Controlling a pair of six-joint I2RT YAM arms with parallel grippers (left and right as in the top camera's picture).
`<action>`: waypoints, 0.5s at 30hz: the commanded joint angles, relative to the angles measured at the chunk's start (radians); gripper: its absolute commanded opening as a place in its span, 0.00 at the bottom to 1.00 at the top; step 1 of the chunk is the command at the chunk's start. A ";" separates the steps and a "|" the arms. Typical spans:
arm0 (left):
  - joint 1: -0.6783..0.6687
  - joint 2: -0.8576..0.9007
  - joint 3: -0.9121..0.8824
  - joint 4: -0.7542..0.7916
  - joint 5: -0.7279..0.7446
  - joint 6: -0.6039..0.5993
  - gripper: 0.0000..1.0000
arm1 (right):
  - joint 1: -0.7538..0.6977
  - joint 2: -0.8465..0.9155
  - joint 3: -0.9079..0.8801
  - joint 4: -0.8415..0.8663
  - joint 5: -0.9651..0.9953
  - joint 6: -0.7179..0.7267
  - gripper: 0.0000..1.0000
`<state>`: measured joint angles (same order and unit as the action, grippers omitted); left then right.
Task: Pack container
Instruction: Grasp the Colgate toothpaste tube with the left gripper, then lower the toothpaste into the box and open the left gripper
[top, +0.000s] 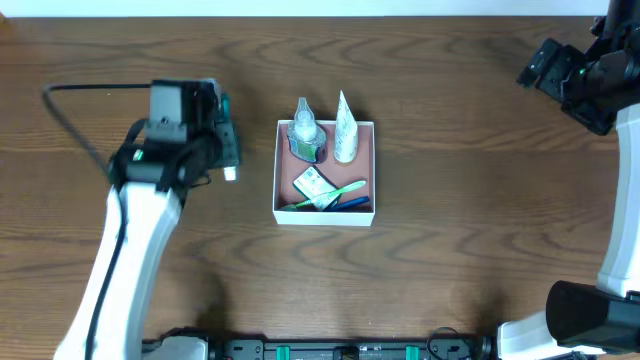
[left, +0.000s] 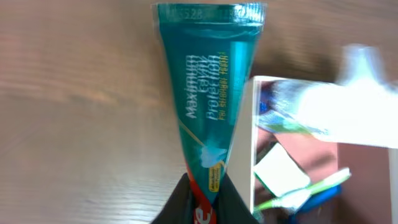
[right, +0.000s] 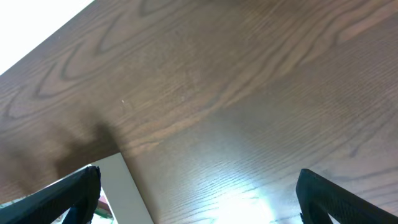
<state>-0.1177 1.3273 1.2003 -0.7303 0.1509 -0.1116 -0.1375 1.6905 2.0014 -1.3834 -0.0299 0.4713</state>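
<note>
The box stands open with the toothbrushes (top: 312, 207) inside it, so the robot's left gripper should go on bringing the teal toothpaste tube over until it rests along the box's near side (top: 323, 217).
The container (top: 322, 215) is a square white-walled box with a reddish-brown inside, at mid table. In it are a clear bottle (top: 303, 133), a white tube (top: 344, 132), a small white-and-green packet (top: 313, 183), a green toothbrush (top: 340, 191) and a blue one (top: 350, 203). My left gripper (top: 222, 158) is left of the box, shut on a teal toothpaste tube (left: 208, 93) near its cap end. The left wrist view shows the jaws (left: 205, 208) and the box wall (left: 244, 143) beside the tube. My right gripper (top: 545, 65) is open and empty at the far right.
Brown wood table all round. The right wrist view shows bare wood between the spread fingers (right: 199, 193) and a white box wall (right: 124, 193) at lower left. The left arm's black cable (top: 75, 110) loops at far left.
</note>
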 joint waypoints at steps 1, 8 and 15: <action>-0.053 -0.059 0.005 -0.030 0.040 0.316 0.06 | -0.006 -0.002 -0.003 -0.001 -0.004 0.014 0.99; -0.214 -0.041 -0.005 -0.161 0.255 0.858 0.06 | -0.006 -0.002 -0.003 -0.001 -0.004 0.014 0.99; -0.332 0.080 -0.005 -0.157 0.255 1.142 0.11 | -0.006 -0.002 -0.003 -0.001 -0.004 0.014 0.99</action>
<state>-0.4164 1.3575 1.1995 -0.8894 0.3729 0.8040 -0.1375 1.6905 2.0014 -1.3834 -0.0299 0.4713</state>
